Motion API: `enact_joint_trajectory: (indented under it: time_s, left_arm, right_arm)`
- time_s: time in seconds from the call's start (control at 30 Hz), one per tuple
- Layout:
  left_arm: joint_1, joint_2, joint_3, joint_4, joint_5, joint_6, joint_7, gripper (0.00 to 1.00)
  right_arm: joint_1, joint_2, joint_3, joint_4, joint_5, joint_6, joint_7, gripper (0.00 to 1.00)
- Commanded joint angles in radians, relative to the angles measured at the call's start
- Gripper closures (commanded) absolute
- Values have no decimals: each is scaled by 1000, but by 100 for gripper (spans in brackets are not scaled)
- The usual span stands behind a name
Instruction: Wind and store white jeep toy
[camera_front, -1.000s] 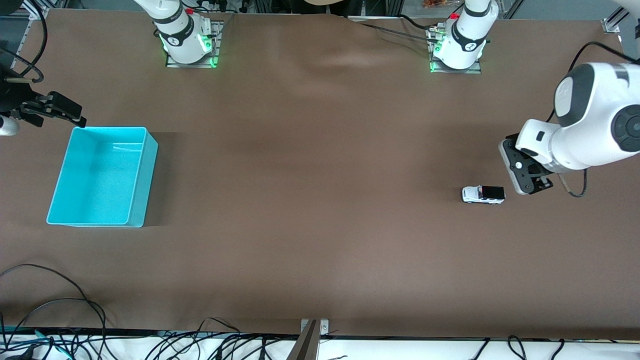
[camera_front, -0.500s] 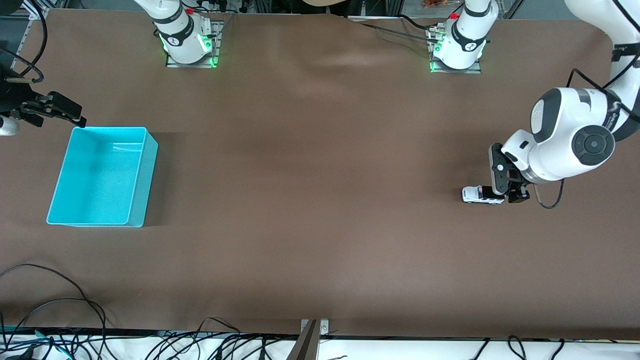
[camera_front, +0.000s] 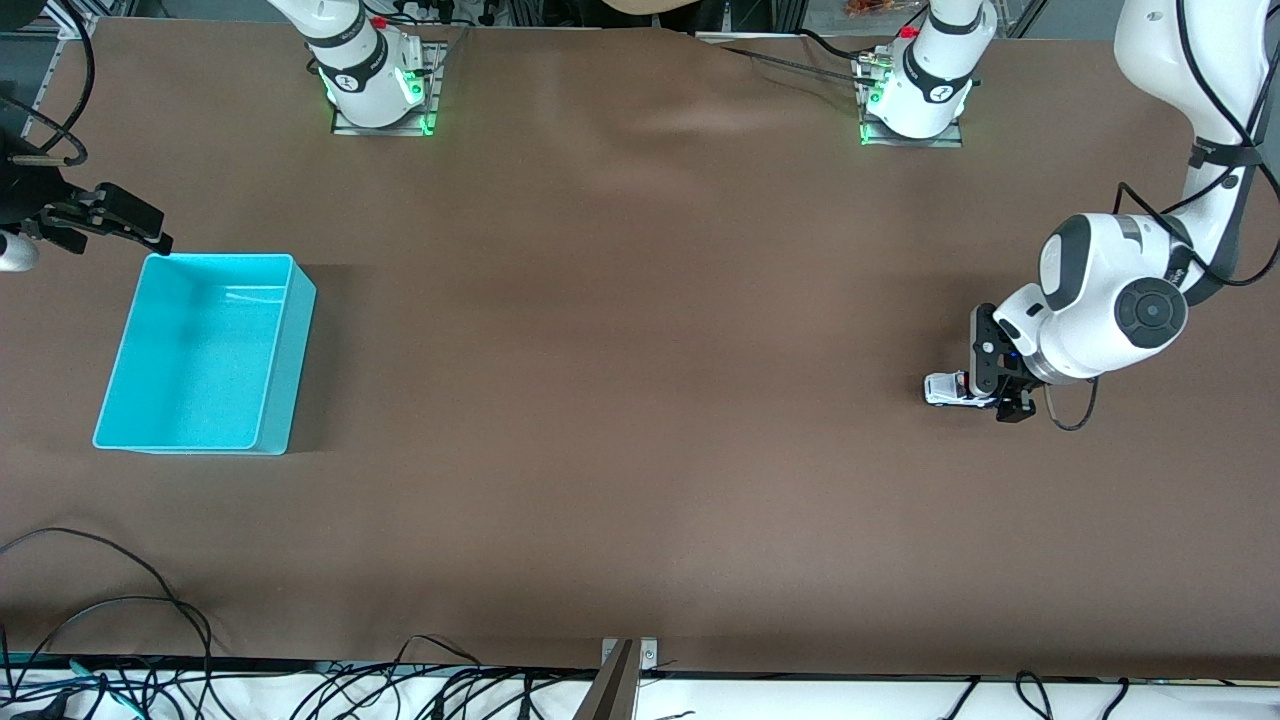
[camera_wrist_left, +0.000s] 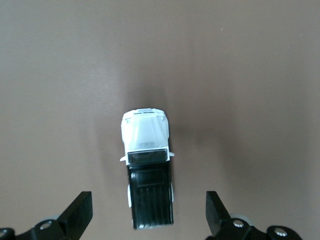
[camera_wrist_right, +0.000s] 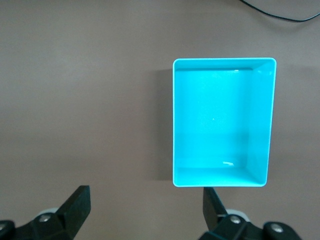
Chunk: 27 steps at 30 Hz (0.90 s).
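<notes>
My left gripper carries on going down until its fingers are on both sides of the black roof (camera_wrist_left: 149, 182) and then close, because the white jeep toy's rear (camera_wrist_left: 153, 219) points into the gap between my open fingers.
The white jeep toy (camera_front: 941, 388) (camera_wrist_left: 144, 134), with a black roof, stands on the brown table toward the left arm's end. My left gripper (camera_front: 997, 388) (camera_wrist_left: 149, 207) is low over its black-roofed rear and open. One finger stands on each side of the toy, with a gap to it on both sides. The empty cyan bin (camera_front: 286, 350) (camera_wrist_right: 223, 177) sits at the right arm's end. My right gripper (camera_front: 122, 224) (camera_wrist_right: 146, 201) waits open over the table beside the bin's corner and holds nothing.
Both arm bases (camera_front: 372, 80) (camera_front: 915, 95) stand along the table's edge farthest from the front camera. Loose cables (camera_front: 110, 600) and a metal bracket (camera_front: 622, 660) lie at the edge nearest to it. The brown cover has a wrinkle (camera_front: 690, 120) between the bases.
My left gripper has come down and shifted from beside the jeep to over its rear end, fingers still wide. The jeep, the bin and the right arm have not moved.
</notes>
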Motion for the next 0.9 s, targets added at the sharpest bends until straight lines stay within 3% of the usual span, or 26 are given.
enact_joint_trajectory:
  time_s: [0.0, 0.87]
  left_arm:
    - [11, 10, -5, -20, 19, 56, 46, 0]
    - [45, 106, -5, -23, 19, 186, 75, 0]
  right_arm:
    - [-2, -20, 2, -12, -15, -9, -7, 0]
    - [-2, -20, 0, -12, -15, -9, -6, 0]
